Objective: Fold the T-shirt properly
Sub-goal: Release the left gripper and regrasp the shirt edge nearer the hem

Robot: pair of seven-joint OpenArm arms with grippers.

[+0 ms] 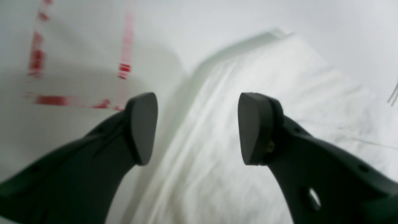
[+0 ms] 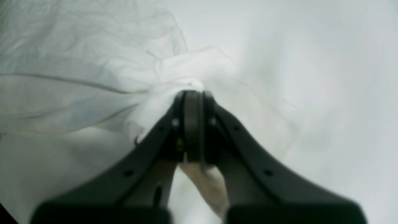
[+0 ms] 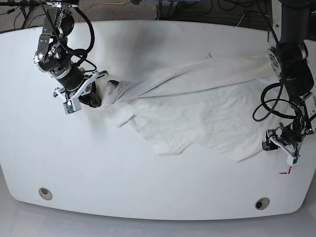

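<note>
I see only a plain white side [image 3: 212, 114] on the crumpled T-shirt [image 3: 168, 104], so I expect the T-shirt to show a hidden print when I lift and spread it.
The white T-shirt [image 3: 197, 108] lies crumpled across the middle of the table, stretched from left to right. No print shows on it. My right gripper [image 2: 192, 97] is shut on a bunched fold of the T-shirt [image 2: 77, 77], at the cloth's left end [image 3: 101, 95] in the base view. My left gripper [image 1: 197, 130] is open, its fingers [image 1: 141, 127] empty, hovering over the edge of the T-shirt [image 1: 248, 81]. In the base view it [image 3: 274, 142] sits by the cloth's lower right corner.
The white table [image 3: 98, 168] has two round holes near its front edge [image 3: 45, 193] [image 3: 262, 203]. Red tape marks [image 1: 39, 57] lie on the table beside the left gripper, also seen as red marks [image 3: 284, 172] in the base view. Cables [image 3: 197, 12] run behind the far edge.
</note>
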